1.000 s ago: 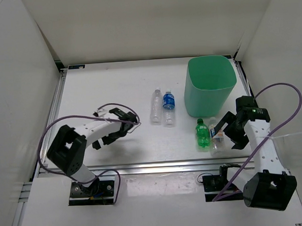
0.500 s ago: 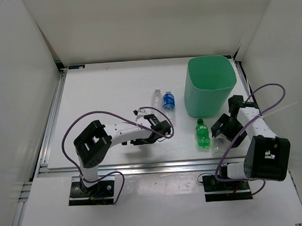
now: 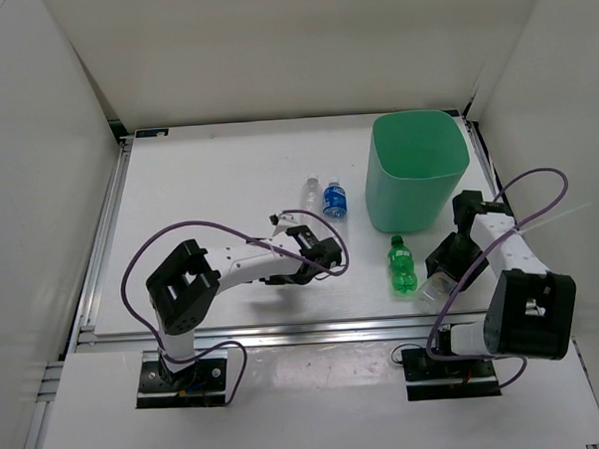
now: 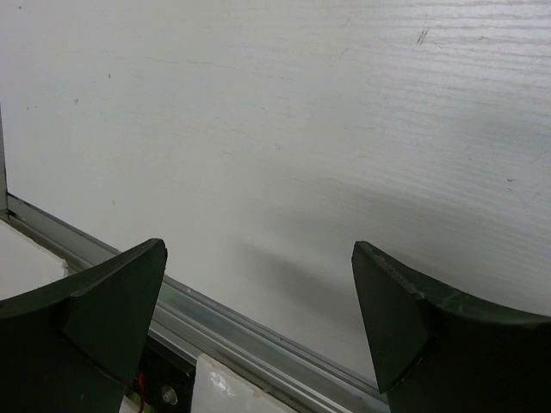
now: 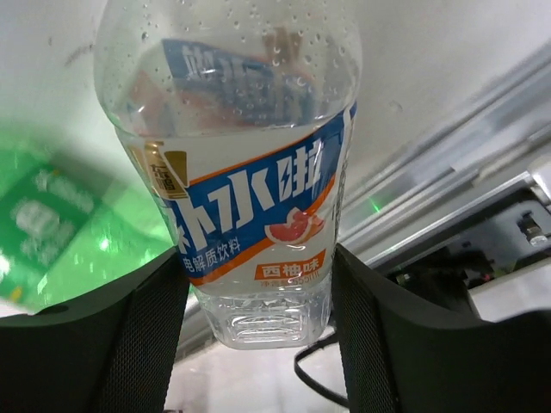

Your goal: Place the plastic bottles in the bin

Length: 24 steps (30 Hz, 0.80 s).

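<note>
My right gripper goes on raising the bottle, since both fingers are around the white-blue label bottle's lower end (image 5: 265, 297), before it lets it go over the bin's opening (image 3: 420, 145).
The mint-green bin (image 3: 421, 169) stands at the back right. The bottle with the white-blue label (image 3: 432, 283) lies near the front right, and my right gripper (image 3: 446, 266) is shut on it. In the right wrist view the bottle (image 5: 250, 189) fills the gap and both fingers (image 5: 138, 344) press its sides. The green bottle (image 3: 401, 265) lies just to its left and shows as a green blur in the right wrist view (image 5: 43, 232). The blue-label bottle (image 3: 333, 200) and the plain clear bottle (image 3: 309, 192) lie mid-table, partly hidden by my left gripper (image 3: 319, 253), which is open and empty (image 4: 258, 249).
The table's metal front rail (image 4: 215, 331) runs just below my left gripper. It also shows behind the held bottle in the right wrist view (image 5: 448, 172). White enclosure walls stand on three sides. A purple cable (image 3: 537, 189) loops off my right arm.
My left arm swung right from the left side to the table's middle, in front of the two clear bottles. My right gripper moved in around the white-blue bottle and drew it slightly toward the front.
</note>
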Motion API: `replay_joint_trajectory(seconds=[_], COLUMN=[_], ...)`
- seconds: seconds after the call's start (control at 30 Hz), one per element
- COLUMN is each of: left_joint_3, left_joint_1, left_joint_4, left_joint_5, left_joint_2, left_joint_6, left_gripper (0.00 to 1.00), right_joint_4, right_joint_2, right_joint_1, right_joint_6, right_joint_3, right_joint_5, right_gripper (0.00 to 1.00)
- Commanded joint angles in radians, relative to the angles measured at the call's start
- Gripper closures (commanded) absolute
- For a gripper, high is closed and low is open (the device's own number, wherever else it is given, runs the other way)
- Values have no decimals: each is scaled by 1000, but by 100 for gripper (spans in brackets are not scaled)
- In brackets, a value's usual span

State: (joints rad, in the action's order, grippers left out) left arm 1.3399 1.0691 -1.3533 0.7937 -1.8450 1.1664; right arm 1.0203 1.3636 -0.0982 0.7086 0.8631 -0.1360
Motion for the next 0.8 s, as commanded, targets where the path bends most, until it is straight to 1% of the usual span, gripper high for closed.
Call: replay_joint_trajectory(seconds=[0.0,0.07,0.1,0.13,0.17,0.2,0.27,0.3,0.33,0.37,0.4,0.43,0.47,0.5,0.53,0.57,0.63,0.67,0.7,0.77], left_joint_3=[31,31,31,18,-14,-33,-85,-102,-117,-131,-149,-150,-150,-150,-150,-150,-139,-139,-128,-117], left_joint_1=[3,3,3,3,3,3,-27,-44,-79,-95,-110,-138,-150,-161,-182,-193,-216,-248,-267,-303], left_joint_4=[-76,-67,-57,-41,39,87,190,291,337,379,411,460,476,488,497,509,519,528,543,559], left_joint_5=[48,48,59,59,59,46,-32,-68,-101,-160,-178,-216,-229,-241,-255,-289,-345,-422,-465,-533], left_joint_2=[56,99,118,144,208,245,320,392,426,456,505,523,535,546,546,546,537,537,537,537], left_joint_6=[-17,-31,-42,-59,-89,-164,-246,-316,-348,-379,-419,-442,-461,-477,-514,-534,-600,-622,-639,-663], left_gripper=[0,0,0,0,0,0,0,0,0,0,0,0,0,0,0,0,0,0,0,0], right_joint_4=[107,161,213,236,253,294,319,319,319,319,308,308,308,308,308,308,284,271,259,221], right_joint_2=[-124,-185,-245,-274,-299,-331,-340,-325,-310,-287,-224,-186,-143,-56,-14,67,141,196,218,262], right_joint_1=[-5,-5,-5,-5,-5,-5,-5,-5,-5,-5,5,5,23,32,50,51,51,51,51,77], right_joint_6=[-9,-21,-30,-31,-43,-43,-43,-43,-43,-43,-43,-55,-55,-64,-78,-87,-87,-99,-100,-100], right_joint_3=[72,143,178,218,308,364,482,611,679,748,822,979,1055,1124,1237,1281,1353,1390,1399,1400], right_joint_5=[1,10,27,27,62,79,120,162,176,190,202,214,214,201,184,171,171,171,171,171], right_gripper=[54,58,60,63,63,66,68,70,70,70,70,70,70,70,68,66,66,66,66,63])
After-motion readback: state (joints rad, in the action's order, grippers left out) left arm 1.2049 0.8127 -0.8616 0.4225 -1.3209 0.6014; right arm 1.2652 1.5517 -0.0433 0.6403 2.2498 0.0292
